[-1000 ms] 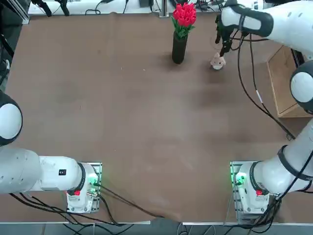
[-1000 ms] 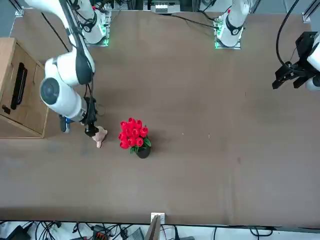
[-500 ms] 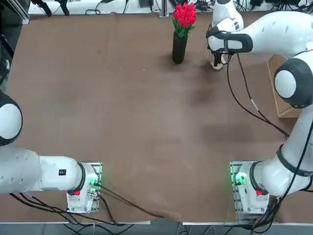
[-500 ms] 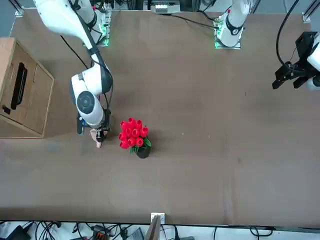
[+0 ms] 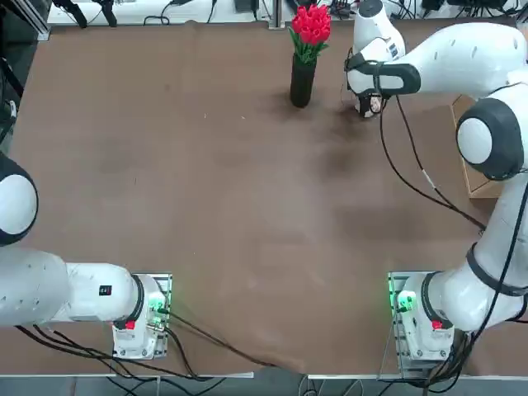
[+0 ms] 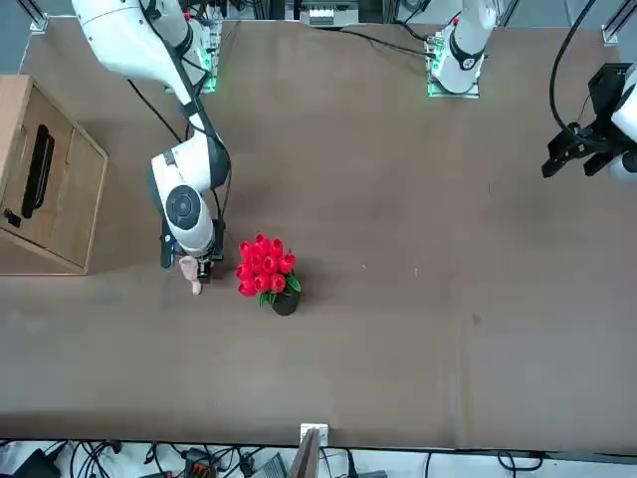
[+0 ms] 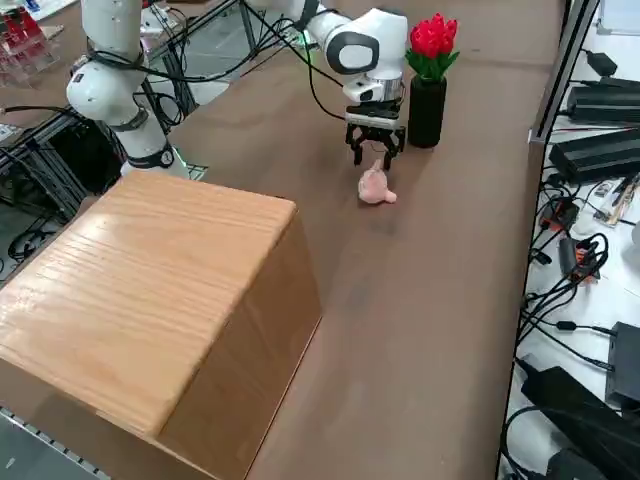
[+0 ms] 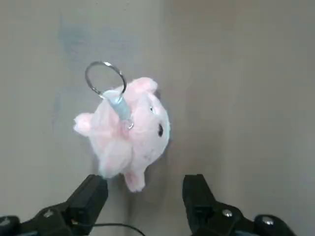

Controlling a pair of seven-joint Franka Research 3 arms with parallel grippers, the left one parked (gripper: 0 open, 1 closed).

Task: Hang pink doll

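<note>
I see the short strap (image 8: 119, 106) sticking straight out from the pink doll, so I expect the metal key ring (image 8: 105, 79) to stay held out and open when I carry the doll.
The pink doll (image 8: 125, 130) lies on the brown table with a metal key ring (image 8: 104, 78) on a short strap at its head. From the side it is a small pink lump (image 7: 375, 187) near the black vase (image 7: 427, 110). My right gripper (image 7: 376, 150) hangs just above it, open, fingers pointing down. In the wrist view the right gripper (image 8: 143, 194) straddles the doll's lower end, with one black fingertip (image 8: 91, 194) on each side and no contact visible. From overhead the wrist (image 5: 367, 82) hides most of the doll. In the front view the doll (image 6: 193, 274) peeks out under the gripper (image 6: 192, 261).
The black vase with red tulips (image 5: 311, 23) stands close to the doll, toward the table's middle. A wooden box (image 7: 150, 300) sits at the robot's right edge of the table (image 5: 247, 181). Cables run along the far edge.
The right arm swung from beside the doll to directly over it and turned its wrist. The doll has not moved.
</note>
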